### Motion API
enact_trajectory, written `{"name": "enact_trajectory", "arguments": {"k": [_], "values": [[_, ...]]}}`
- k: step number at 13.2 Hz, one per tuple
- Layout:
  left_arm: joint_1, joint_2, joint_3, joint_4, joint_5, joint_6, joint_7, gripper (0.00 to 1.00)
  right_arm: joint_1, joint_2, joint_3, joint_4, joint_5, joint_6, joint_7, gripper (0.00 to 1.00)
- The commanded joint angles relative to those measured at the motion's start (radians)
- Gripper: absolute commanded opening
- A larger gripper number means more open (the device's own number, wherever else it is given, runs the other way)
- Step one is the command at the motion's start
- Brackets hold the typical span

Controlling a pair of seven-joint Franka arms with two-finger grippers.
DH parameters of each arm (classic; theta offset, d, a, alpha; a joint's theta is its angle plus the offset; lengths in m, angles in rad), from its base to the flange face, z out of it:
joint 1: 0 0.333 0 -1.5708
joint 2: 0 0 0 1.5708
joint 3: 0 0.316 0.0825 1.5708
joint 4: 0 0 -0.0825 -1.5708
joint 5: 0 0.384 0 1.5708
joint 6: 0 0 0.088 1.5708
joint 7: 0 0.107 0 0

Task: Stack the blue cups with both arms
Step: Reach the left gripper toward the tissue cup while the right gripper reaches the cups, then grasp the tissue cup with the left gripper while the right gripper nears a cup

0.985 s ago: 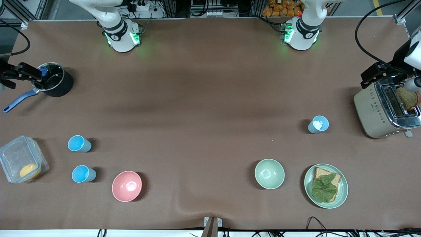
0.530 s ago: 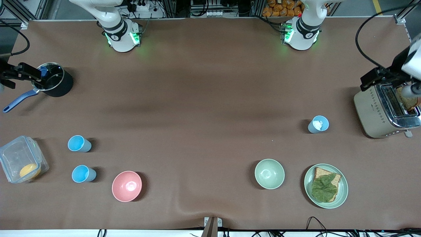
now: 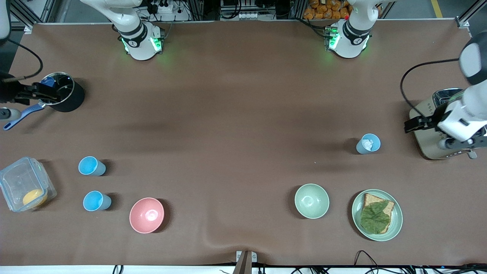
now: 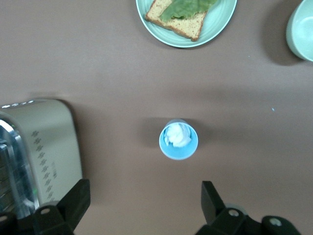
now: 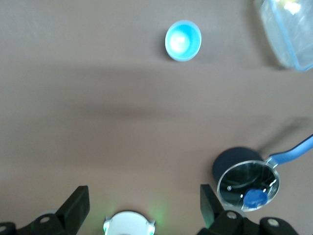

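The white crumpled thing (image 3: 367,144) is lower than the blue cup's rim (image 3: 371,134). The white crumpled thing will travel along inside the cup when I carry the cup.
Three blue cups stand upright on the brown table. Two stand near the right arm's end, one (image 3: 91,166) farther from the front camera than the other (image 3: 97,201). The third cup (image 3: 368,144) holds a white crumpled thing and stands near the toaster. It also shows in the left wrist view (image 4: 178,140). My left gripper (image 3: 418,123) is open and empty (image 4: 145,205), in the air between the toaster and that cup. My right gripper (image 3: 26,93) is open and empty (image 5: 142,205), in the air beside the black pot. One blue cup (image 5: 183,40) shows in the right wrist view.
A toaster (image 3: 433,140) stands at the left arm's end. A green plate with bread and lettuce (image 3: 376,215), a pale green bowl (image 3: 311,201) and a pink bowl (image 3: 147,215) sit nearer the front camera. A black pot (image 3: 62,97) and a clear container (image 3: 23,188) are at the right arm's end.
My left arm has come off the toaster and swung toward the front camera, bringing its gripper closer to the cup with the white thing. My right gripper shifted slightly by the pot.
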Motion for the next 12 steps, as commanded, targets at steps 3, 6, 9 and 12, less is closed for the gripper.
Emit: {"name": "enact_trajectory", "arguments": {"k": [3, 6, 9, 12], "values": [[0.019, -0.011, -0.002, -0.248, -0.018, 0.271, 0.023, 1.0, -0.01, 0.064, 0.012, 0.025, 0.004, -0.145, 0.0, 1.0], [0.026, 0.044, -0.002, -0.309, -0.018, 0.384, 0.027, 1.0, -0.034, 0.108, 0.011, 0.032, 0.001, -0.142, 0.001, 1.0], [0.056, 0.117, -0.005, -0.315, -0.016, 0.427, 0.035, 1.0, -0.093, 0.218, 0.011, 0.053, 0.007, -0.138, -0.008, 1.0], [0.059, 0.153, -0.005, -0.344, -0.016, 0.5, 0.075, 0.87, -0.127, 0.381, 0.009, 0.079, 0.009, -0.052, -0.08, 1.0]]}}
